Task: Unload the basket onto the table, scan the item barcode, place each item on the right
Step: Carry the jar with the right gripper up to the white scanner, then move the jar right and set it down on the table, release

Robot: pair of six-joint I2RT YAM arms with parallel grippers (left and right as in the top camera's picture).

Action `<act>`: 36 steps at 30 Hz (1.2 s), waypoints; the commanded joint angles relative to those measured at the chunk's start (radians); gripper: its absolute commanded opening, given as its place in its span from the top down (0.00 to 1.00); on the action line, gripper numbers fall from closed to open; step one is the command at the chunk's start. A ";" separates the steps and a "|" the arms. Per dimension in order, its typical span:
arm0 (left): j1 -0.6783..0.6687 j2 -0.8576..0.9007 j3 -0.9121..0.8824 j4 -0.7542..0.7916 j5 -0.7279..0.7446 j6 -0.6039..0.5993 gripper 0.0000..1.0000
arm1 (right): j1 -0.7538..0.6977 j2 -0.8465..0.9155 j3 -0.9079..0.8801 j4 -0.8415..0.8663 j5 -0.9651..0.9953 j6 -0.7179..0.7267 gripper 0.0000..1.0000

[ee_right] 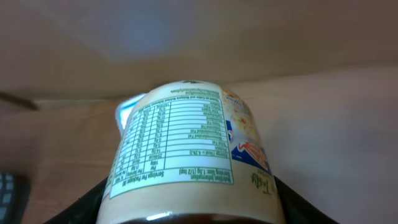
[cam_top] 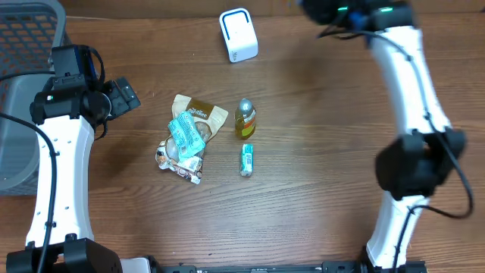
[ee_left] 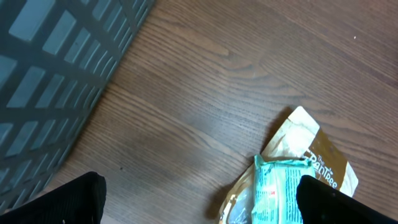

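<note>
My right gripper should carry the cream-labelled jar (ee_right: pixel 186 146) next until it stands on the open wood (cam_top: pixel 362 125) away from the pile, where there is room for it.
In the right wrist view, my right gripper (ee_right: pixel 189 208) is shut on a cream-labelled jar (ee_right: pixel 186 149), and its nutrition table faces the camera. From overhead this gripper (cam_top: pixel 337 10) sits at the top edge, right of the white scanner (cam_top: pixel 238 35), and the jar itself does not show there. A blue-and-white corner (ee_right: pixel 126 110) peeks out behind the jar. My left gripper (cam_top: pixel 121 95) hangs open left of the pile of items. Its black fingers (ee_left: pixel 68 199) frame bare wood and the edge of a teal packet (ee_left: pixel 277 186) lying on a brown pouch (ee_left: pixel 317 149).
Mid-table lie a brown pouch (cam_top: pixel 201 112), a teal packet (cam_top: pixel 186 135), a silvery packet (cam_top: pixel 176 161), a small yellow bottle (cam_top: pixel 245 119) and a green tube (cam_top: pixel 246 159). A grey mesh basket (cam_top: pixel 21 83) stands at the left edge, also seen in the left wrist view (ee_left: pixel 56 68).
</note>
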 commanded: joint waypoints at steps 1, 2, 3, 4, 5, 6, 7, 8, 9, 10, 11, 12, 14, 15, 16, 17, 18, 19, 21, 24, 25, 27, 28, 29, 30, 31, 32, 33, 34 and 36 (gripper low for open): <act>0.002 -0.006 0.008 0.002 0.001 0.014 0.00 | -0.089 -0.018 0.004 -0.181 -0.007 0.003 0.78; 0.002 -0.006 0.008 0.002 0.001 0.014 0.00 | -0.122 -0.016 0.004 -0.245 -0.006 0.000 0.78; 0.002 -0.006 0.008 0.002 0.001 0.014 0.00 | -0.145 -0.016 0.003 -0.281 -0.007 0.000 0.77; 0.002 -0.006 0.008 0.002 0.001 0.014 0.00 | -0.183 -0.016 0.003 -0.341 -0.007 0.000 0.77; 0.002 -0.006 0.008 0.002 0.001 0.014 0.00 | -0.205 -0.016 0.003 -0.374 -0.006 0.000 0.76; 0.002 -0.006 0.008 0.002 0.001 0.014 0.00 | -0.223 -0.016 0.003 -0.399 -0.006 0.000 0.75; 0.002 -0.006 0.008 0.002 0.001 0.014 0.00 | -0.250 -0.016 0.003 -0.435 0.002 0.000 0.75; 0.002 -0.006 0.008 0.002 0.001 0.014 0.00 | -0.265 -0.016 0.003 -0.457 0.016 0.000 0.75; 0.002 -0.006 0.008 0.002 0.001 0.014 0.01 | -0.277 -0.016 0.003 -0.477 0.034 0.000 0.75; 0.002 -0.006 0.008 0.002 0.001 0.014 0.01 | -0.299 -0.016 0.003 -0.515 0.080 0.001 0.75; 0.002 -0.006 0.008 0.002 0.001 0.014 0.00 | -0.305 -0.016 0.003 -0.530 0.098 0.001 0.75; 0.002 -0.006 0.008 0.002 0.001 0.014 0.00 | -0.314 -0.016 0.003 -0.553 0.127 0.001 0.75; 0.002 -0.006 0.008 0.002 0.001 0.014 0.01 | -0.319 -0.016 0.003 -0.576 0.157 0.000 0.75; 0.002 -0.006 0.008 0.002 0.001 0.014 0.00 | -0.319 -0.016 0.003 -0.586 0.169 0.000 0.75; 0.002 -0.006 0.008 0.002 0.001 0.014 0.01 | -0.319 -0.016 0.003 -0.600 0.184 0.000 0.75; 0.002 -0.006 0.008 0.002 0.001 0.014 0.00 | -0.319 -0.016 0.003 -0.604 0.186 0.000 0.75; 0.002 -0.006 0.008 0.001 0.001 0.014 0.00 | -0.319 -0.016 0.003 -0.615 0.186 0.000 0.75; 0.002 -0.006 0.008 0.002 0.001 0.014 0.00 | -0.319 -0.016 0.003 -0.623 0.186 0.000 0.75; 0.002 -0.006 0.008 0.002 0.001 0.014 0.00 | -0.319 -0.016 0.003 -0.637 0.189 0.000 0.75; 0.002 -0.006 0.008 0.002 0.001 0.014 0.00 | -0.319 -0.016 0.002 -0.685 0.204 0.000 0.75; 0.002 -0.006 0.008 0.002 0.001 0.014 0.00 | -0.319 -0.016 0.002 -0.698 0.204 0.000 0.75; 0.002 -0.006 0.008 0.002 0.001 0.014 0.00 | -0.319 -0.016 0.002 -0.729 0.204 0.000 0.75; 0.002 -0.006 0.008 0.002 0.001 0.014 0.00 | -0.319 -0.016 0.002 -0.737 0.204 0.000 0.75; 0.002 -0.006 0.008 0.002 0.001 0.014 0.00 | -0.319 -0.016 0.002 -0.747 0.204 0.000 0.75; 0.002 -0.006 0.008 0.002 0.001 0.014 0.00 | -0.319 -0.016 0.002 -0.756 0.204 0.000 0.75; 0.002 -0.006 0.008 0.002 0.001 0.014 0.01 | -0.319 -0.016 0.002 -0.766 0.204 0.000 0.75; 0.002 -0.006 0.008 0.002 0.001 0.014 0.00 | -0.319 -0.016 0.002 -0.773 0.204 0.000 0.75; 0.002 -0.006 0.008 0.002 0.001 0.014 0.01 | -0.319 -0.016 0.002 -0.779 0.204 0.000 0.75; 0.002 -0.006 0.008 0.002 0.001 0.014 0.00 | -0.319 -0.016 0.002 -0.780 0.209 0.000 0.74; 0.002 -0.006 0.008 0.002 0.001 0.014 0.01 | -0.319 -0.015 0.001 -0.779 0.242 0.001 0.75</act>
